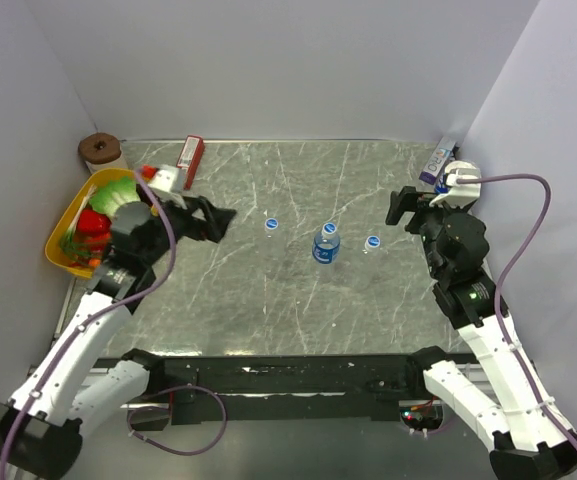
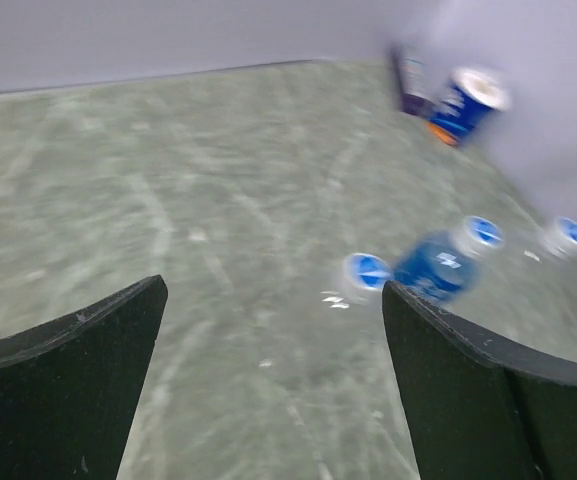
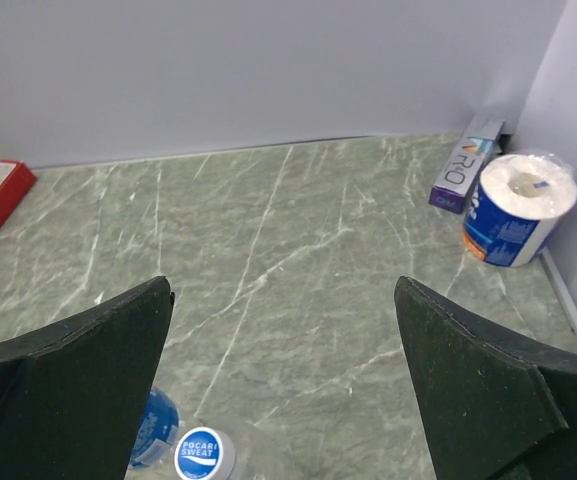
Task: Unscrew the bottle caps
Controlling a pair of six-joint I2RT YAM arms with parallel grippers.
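My left gripper keeps bringing its open fingers toward the nearest clear bottle's body (image 1: pixel 271 245) until they are on both sides of it, because the bottle stands upright and apart from the blue-labelled one.
Three small clear bottles stand upright in a row mid-table, each with a blue and white cap: the left bottle (image 1: pixel 272 226), the middle bottle (image 1: pixel 326 245) with a blue label, and the right bottle (image 1: pixel 373 243). My left gripper (image 1: pixel 219 221) is open and empty, left of the row and apart from it. In the blurred left wrist view (image 2: pixel 273 290) the left bottle's cap (image 2: pixel 367 271) lies just ahead of the right finger. My right gripper (image 1: pixel 401 206) is open and empty, right of and behind the row. In the right wrist view (image 3: pixel 283 285) a cap (image 3: pixel 200 455) shows near the left finger.
A yellow bowl (image 1: pixel 71 215) of toy food sits at the left edge, with a brown roll (image 1: pixel 99 150) behind it. A red box (image 1: pixel 191 153) lies at the back left. A toilet roll (image 3: pixel 518 207) and a purple box (image 3: pixel 465 163) stand in the back right corner. Walls enclose the table.
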